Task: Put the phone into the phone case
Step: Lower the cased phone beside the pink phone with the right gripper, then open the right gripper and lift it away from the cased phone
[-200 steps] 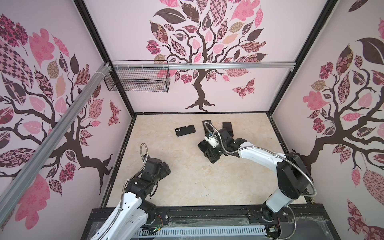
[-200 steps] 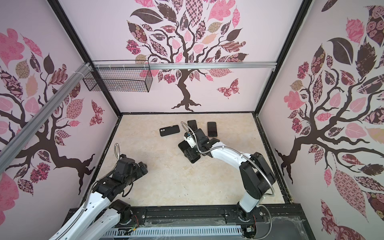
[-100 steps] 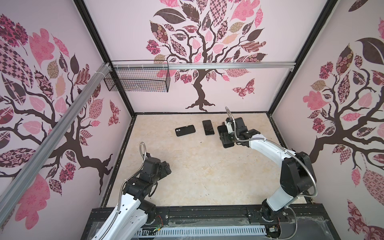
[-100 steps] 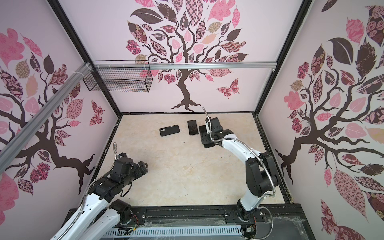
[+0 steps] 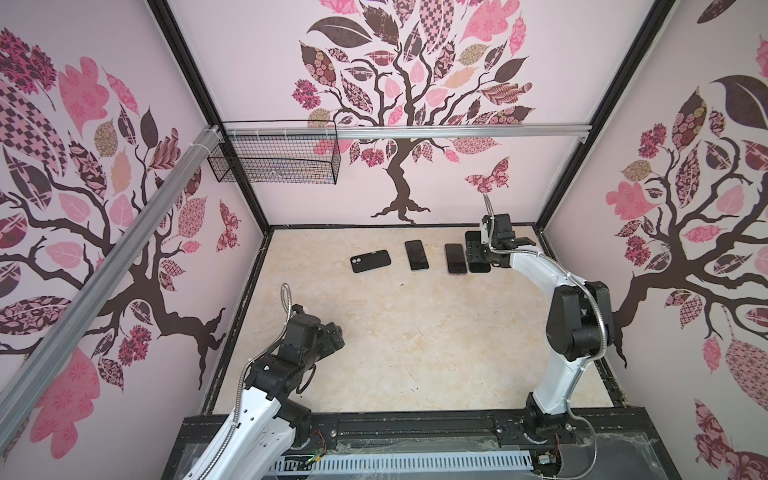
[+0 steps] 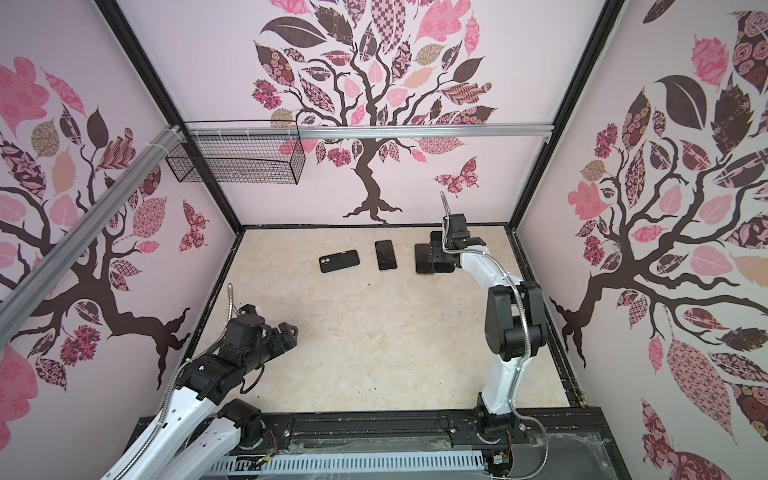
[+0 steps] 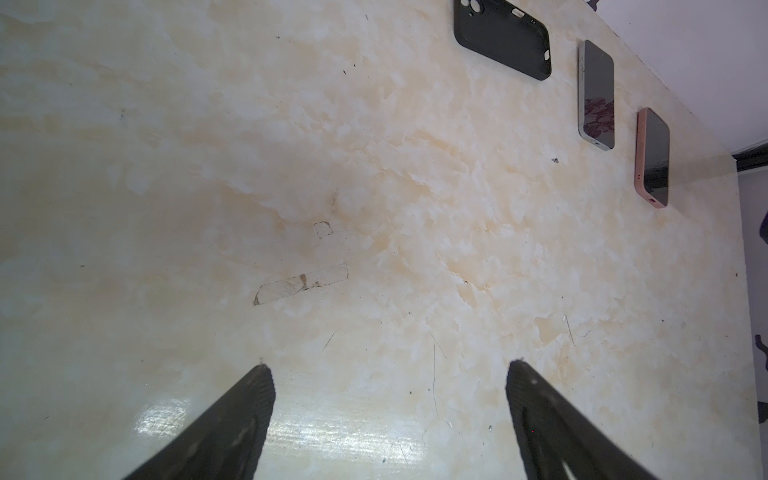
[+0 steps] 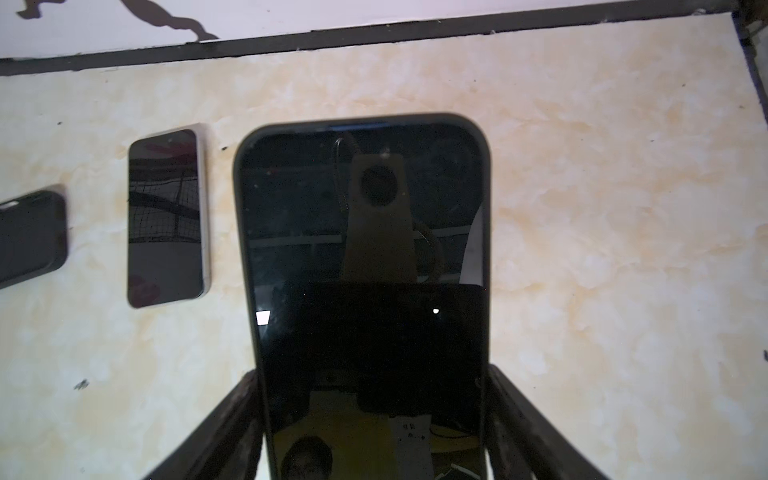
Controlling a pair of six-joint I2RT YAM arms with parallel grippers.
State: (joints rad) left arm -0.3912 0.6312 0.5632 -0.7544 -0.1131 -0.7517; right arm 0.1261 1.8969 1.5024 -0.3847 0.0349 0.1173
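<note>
The black phone (image 5: 473,239) hangs with its far end tilted up above the open spot next to the pink-edged phone. My right gripper should go down next until the black phone lies flat, and then let go.
A black phone case (image 5: 370,261) (image 6: 338,262) with a camera cut-out lies empty at the back of the table. My right gripper (image 8: 372,372) (image 5: 475,251) is shut on a black phone (image 8: 361,232) (image 5: 478,266), a finger against each long edge, at the back right. The phone hangs above the table beside a pink-edged phone (image 5: 455,258) (image 7: 652,158), its far end tilted up. A silver-edged phone (image 5: 416,254) (image 8: 166,216) lies between that one and the case. My left gripper (image 7: 390,370) (image 5: 332,336) hangs open over the front left, holding nothing.
The marble-look table (image 5: 415,332) is walled on three sides, with a black frame along the back edge (image 8: 374,35). A wire basket (image 5: 274,158) hangs from the rail at the upper left. Old tape marks (image 7: 301,284) sit on the table ahead of the left gripper.
My right gripper has carried the black phone from the table's middle to the back right, beside the pink-edged phone. The left arm has hardly moved.
</note>
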